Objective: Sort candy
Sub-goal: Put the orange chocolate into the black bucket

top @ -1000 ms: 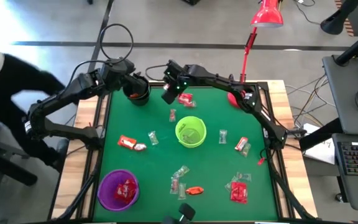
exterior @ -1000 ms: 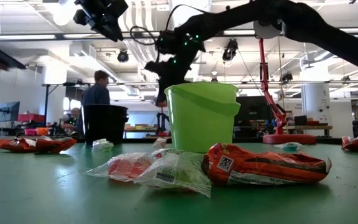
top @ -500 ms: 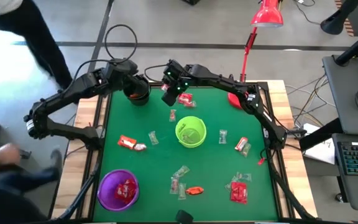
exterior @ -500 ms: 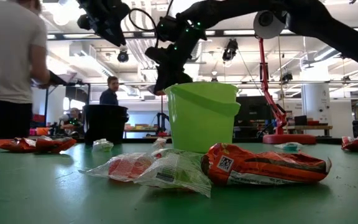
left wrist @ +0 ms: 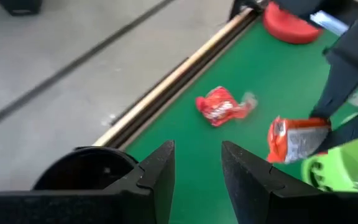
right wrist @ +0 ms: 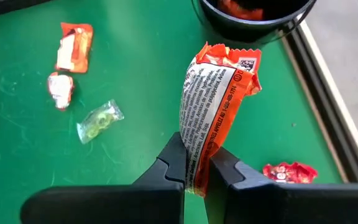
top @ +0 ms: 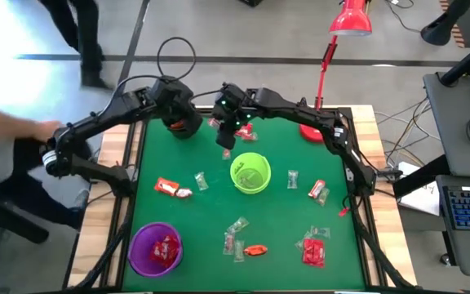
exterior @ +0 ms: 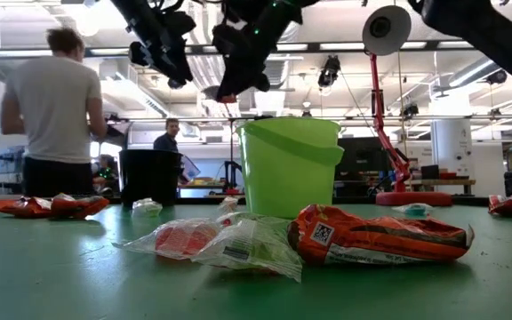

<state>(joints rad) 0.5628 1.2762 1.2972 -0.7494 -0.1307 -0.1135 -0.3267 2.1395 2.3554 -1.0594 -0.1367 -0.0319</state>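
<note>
I should bring the orange packet (right wrist: pixel 210 121), which my right gripper holds short of the black cup, over the cup by taking its loose end (right wrist: pixel 234 61) with my left gripper and carrying it there.
My right gripper (top: pixel 227 135) hangs high above the far part of the green table, between the black cup (top: pixel 182 126) and the green cup (top: pixel 250 173), shut on an orange candy packet (right wrist: pixel 219 102). My left gripper (left wrist: pixel 197 171) is open and holds nothing, just above the black cup (left wrist: pixel 82 169), which has orange candy inside (right wrist: pixel 241 7). A red candy (left wrist: pixel 219 107) lies flat on the cloth near the far edge. Several more red and pale candies lie scattered on the table. The purple cup (top: pixel 155 247) holds red candy. My right gripper pinches the orange packet between its two fingers at one end (right wrist: pixel 196 167), coming from above. The rest of the packet (left wrist: pixel 297 140) sticks out past the fingertips and hangs below them, lifted clear of the table.
A red lamp base (top: pixel 308 129) stands at the far right corner. Candies lie around the green cup: pale ones (top: pixel 201 180) and red ones (top: pixel 168 188) to its left, others (top: pixel 317 190) to its right and more (top: pixel 312 249) near the front. People move beyond the far edge (exterior: pixel 56 116).
My right gripper has risen with the orange packet and shifted slightly toward the near edge. My left gripper has moved a little toward the table's right and come lower over the black cup. People have walked past behind the table.
</note>
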